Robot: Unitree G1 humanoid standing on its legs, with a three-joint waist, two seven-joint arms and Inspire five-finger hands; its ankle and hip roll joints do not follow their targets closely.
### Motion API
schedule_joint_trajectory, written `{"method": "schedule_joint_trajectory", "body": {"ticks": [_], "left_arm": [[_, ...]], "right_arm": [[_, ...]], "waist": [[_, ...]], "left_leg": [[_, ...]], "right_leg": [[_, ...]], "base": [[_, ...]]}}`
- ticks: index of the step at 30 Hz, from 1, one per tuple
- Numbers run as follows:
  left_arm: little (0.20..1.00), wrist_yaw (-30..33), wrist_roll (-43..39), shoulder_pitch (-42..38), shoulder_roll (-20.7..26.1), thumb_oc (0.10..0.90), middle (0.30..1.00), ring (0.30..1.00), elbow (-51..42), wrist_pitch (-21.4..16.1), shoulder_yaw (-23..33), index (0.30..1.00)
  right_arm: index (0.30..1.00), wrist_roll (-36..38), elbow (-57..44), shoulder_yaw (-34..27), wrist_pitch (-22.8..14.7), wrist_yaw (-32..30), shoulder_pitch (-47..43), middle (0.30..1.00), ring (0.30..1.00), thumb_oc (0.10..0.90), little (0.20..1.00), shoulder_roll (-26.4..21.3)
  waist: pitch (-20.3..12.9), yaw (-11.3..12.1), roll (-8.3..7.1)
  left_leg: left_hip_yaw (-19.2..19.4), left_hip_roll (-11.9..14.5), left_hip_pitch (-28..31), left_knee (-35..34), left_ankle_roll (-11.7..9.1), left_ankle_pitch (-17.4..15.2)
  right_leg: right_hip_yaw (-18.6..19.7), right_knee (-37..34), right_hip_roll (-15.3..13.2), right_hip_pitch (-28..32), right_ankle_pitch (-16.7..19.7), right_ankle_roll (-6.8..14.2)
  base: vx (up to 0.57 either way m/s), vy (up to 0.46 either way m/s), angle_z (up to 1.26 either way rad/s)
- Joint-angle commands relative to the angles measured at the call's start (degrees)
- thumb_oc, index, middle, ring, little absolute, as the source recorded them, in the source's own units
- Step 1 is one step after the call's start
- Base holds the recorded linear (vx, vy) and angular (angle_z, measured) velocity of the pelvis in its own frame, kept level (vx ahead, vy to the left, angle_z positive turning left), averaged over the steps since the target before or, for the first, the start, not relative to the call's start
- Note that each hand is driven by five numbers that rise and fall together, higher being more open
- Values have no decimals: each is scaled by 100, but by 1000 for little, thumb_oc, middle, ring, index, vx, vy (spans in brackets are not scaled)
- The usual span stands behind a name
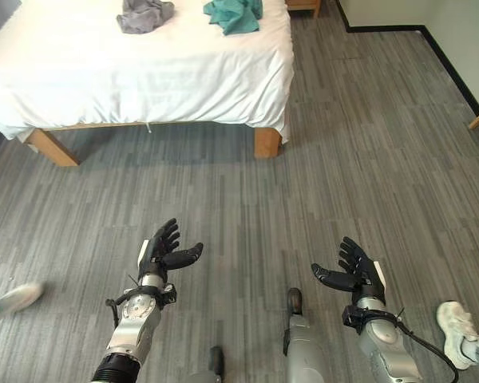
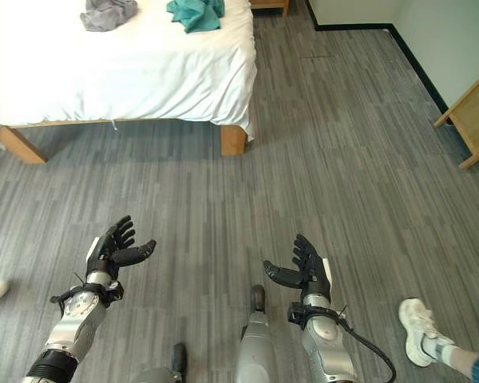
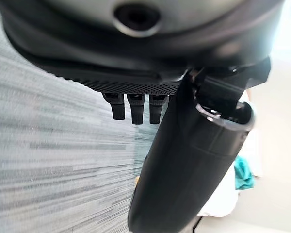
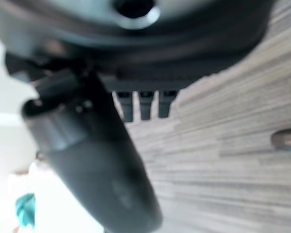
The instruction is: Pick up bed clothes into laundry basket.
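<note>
My gripper will bring the teal garment (image 1: 235,13) up as one soft bundle that will stay bunched as I lift, since it lies crumpled in a compact heap (image 1: 238,19).
Far ahead stands a bed (image 1: 104,72) with a white sheet and wooden legs. Two crumpled garments lie on its near half: a grey one (image 1: 144,14) and a teal one (image 1: 235,13) to its right. The teal garment (image 3: 243,173) also shows past my left thumb in the left wrist view. My left hand (image 1: 164,251) and right hand (image 1: 355,270) hang open over the grey plank floor, well short of the bed, palms turned toward each other, holding nothing.
A person's white shoe (image 1: 14,298) is at the far left of the floor, another white shoe (image 1: 457,321) at the lower right. Wooden furniture (image 2: 473,120) stands at the right wall. Open floor lies between me and the bed.
</note>
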Motion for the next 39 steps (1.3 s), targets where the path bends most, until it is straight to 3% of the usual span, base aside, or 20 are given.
{"method": "schedule_joint_trajectory", "body": {"ticks": [1, 3, 4, 5, 7, 9, 13, 15, 16, 18, 20, 22, 23, 24, 26, 28, 32, 34, 37, 39], "left_arm": [[900, -112, -171, -360, 273, 800, 900, 900, -820, -594, 262, 900], [900, -132, -363, -267, 153, 800, 900, 900, -811, -539, 251, 900], [900, -165, -488, -241, 95, 800, 900, 900, -880, -490, 306, 900], [900, -194, -545, -201, 66, 800, 900, 900, -953, -503, 322, 900], [900, -165, -485, -241, -7, 800, 900, 900, -993, -506, 258, 900], [900, -137, -517, -321, -105, 800, 900, 900, -994, -526, 159, 900], [900, -195, -556, -304, -168, 800, 900, 900, -1033, -628, 149, 900], [900, -171, -496, -206, -174, 800, 900, 900, -1051, -642, 242, 900], [900, -160, -449, -138, -168, 800, 900, 900, -1109, -646, 289, 900], [900, -121, -388, -2, -117, 800, 900, 900, -1206, -672, 456, 900], [900, -127, -382, 125, -79, 800, 900, 900, -1315, -682, 540, 900], [900, -176, -241, 218, -45, 800, 900, 900, -1380, -662, 537, 900], [900, -160, -201, 237, -50, 800, 900, 900, -1397, -634, 513, 900], [900, -128, -205, 225, -31, 800, 900, 900, -1425, -596, 501, 900], [900, -49, -262, 179, -42, 800, 900, 900, -1415, -572, 506, 900], [900, -72, -275, 128, 20, 800, 900, 900, -1532, -563, 490, 900], [900, -330, -297, 60, 119, 800, 900, 900, -1809, -570, 389, 900], [900, -469, -312, 10, 118, 800, 900, 900, -1855, -609, 263, 900], [900, -591, -264, -200, 113, 800, 900, 900, -1827, -682, 93, 900], [900, -595, -160, -244, 91, 800, 900, 900, -1917, -686, -39, 900]], "right_arm": [[900, 132, -623, -129, -625, 32, -465, 900, 900, 800, 900, -224], [900, 250, -598, 4, -579, 68, -479, 900, 900, 800, 900, -341], [900, 375, -647, 31, -564, 35, -560, 900, 900, 800, 900, -394], [900, 542, -654, 34, -636, 94, -618, 900, 900, 800, 900, -417], [900, 530, -666, 15, -645, 23, -723, 900, 900, 800, 900, -509], [900, 540, -649, 22, -627, 5, -837, 900, 900, 800, 900, -598], [900, 567, -723, 242, -692, 166, -1064, 900, 900, 800, 900, -610], [900, 521, -686, 427, -680, 296, -1170, 900, 900, 800, 900, -603], [900, 484, -692, 491, -651, 365, -1211, 900, 900, 800, 900, -614], [900, 411, -646, 594, -573, 504, -1387, 900, 900, 800, 900, -610], [900, 407, -821, 686, -561, 617, -1372, 900, 900, 800, 900, -488], [900, 327, -845, 716, -552, 680, -1335, 900, 900, 800, 900, -371], [900, 260, -850, 752, -528, 670, -1273, 900, 900, 800, 900, -303], [900, 264, -921, 766, -484, 660, -1192, 900, 900, 800, 900, -238], [900, 406, -818, 871, -509, 703, -1168, 900, 900, 800, 900, -50], [900, 207, -749, 930, -423, 692, -1199, 900, 900, 800, 900, -60], [900, 334, -728, 744, -390, 843, -955, 900, 900, 800, 900, -122], [900, 326, -779, 592, -374, 937, -721, 900, 900, 800, 900, -276], [900, 190, -1081, 296, -408, 1021, -492, 900, 900, 800, 900, -514], [900, 155, -1106, 200, -474, 943, -638, 900, 900, 800, 900, -660]], "waist": [[-654, -196, -182], [-691, -94, -252], [-667, 18, -368], [-628, 141, -490], [-424, 520, -661], [-343, 811, -656], [-497, 1278, -401], [-629, 1594, -268], [-688, 1709, -315], [-828, 1880, -403], [-941, 1853, -440], [-1061, 1965, -679], [-1129, 2049, -743], [-1058, 1964, -681], [-839, 1758, -537], [-685, 1524, -354], [-609, 1146, -367], [-628, 839, -560], [-730, 637, -723], [-828, 728, -821]], "left_leg": [[-2, 201, 1409, 1254, -707, 282], [51, 292, 893, 2883, -754, 1498], [168, 281, 493, 3596, -708, 1695], [244, 249, 100, 4215, -547, 1761], [359, -61, -999, 4914, -372, 1271], [521, -131, -1813, 4665, -329, 1062], [1240, -111, -2261, 1804, -251, 1456], [1173, -210, -2395, 385, -314, 1802], [1161, -266, -2369, -90, -338, 1882], [1175, -280, -2400, -114, -377, 2045], [1420, -296, -2290, 186, -241, 2052], [1482, -498, -2337, 593, 74, 1711], [1559, -564, -2311, 806, 259, 1418], [1510, -599, -2011, 822, 389, 1165], [1464, -625, -1411, 854, 550, 800], [1243, -548, -879, 653, 582, 631], [608, -670, -135, 374, 455, 269], [-6, -867, 244, 303, 294, -48], [-778, -918, 448, 241, 163, -315], [-1074, -825, 541, 340, 85, -413]], "right_leg": [[8, -449, -4, -94, 785, -112], [66, -251, 194, 330, 371, -479], [46, -265, 251, 649, 225, -668], [93, -329, 320, 941, 32, -833], [292, -575, 452, 1661, -240, -890], [387, -744, 531, 2229, -454, -899], [554, -1031, 930, 3058, -962, -830], [774, -1117, 1175, 3554, -1274, -807], [864, -1130, 1113, 3821, -1439, -779], [934, -1049, 964, 4211, -1699, -695], [908, -768, 858, 4266, -1831, -647], [894, 355, 575, 3900, -1405, -366], [985, 1466, 445, 3643, -446, -156], [951, 2369, 380, 3118, 169, -65], [664, 3531, 138, 2380, 745, -38], [570, 3970, 11, 1578, 461, -171], [649, 2564, -230, 836, 240, -270], [1491, 681, 62, 738, 247, -179], [2603, -426, 362, 937, 116, 97], [2366, -514, 296, 984, 221, 91]], "base": [[518, -303, 24], [601, -412, -14], [666, -530, -38], [666, -543, -34], [684, -433, -24], [664, -206, -16], [755, -39, -27], [822, 12, -45], [745, 2, -46], [691, 43, -46], [583, 98, -48], [544, 149, -42], [536, 225, -24], [578, 264, -21], [573, 249, 27], [513, 100, 50], [603, -182, 55], [740, -358, 89], [566, -275, 124], [455, -332, 164]]}}
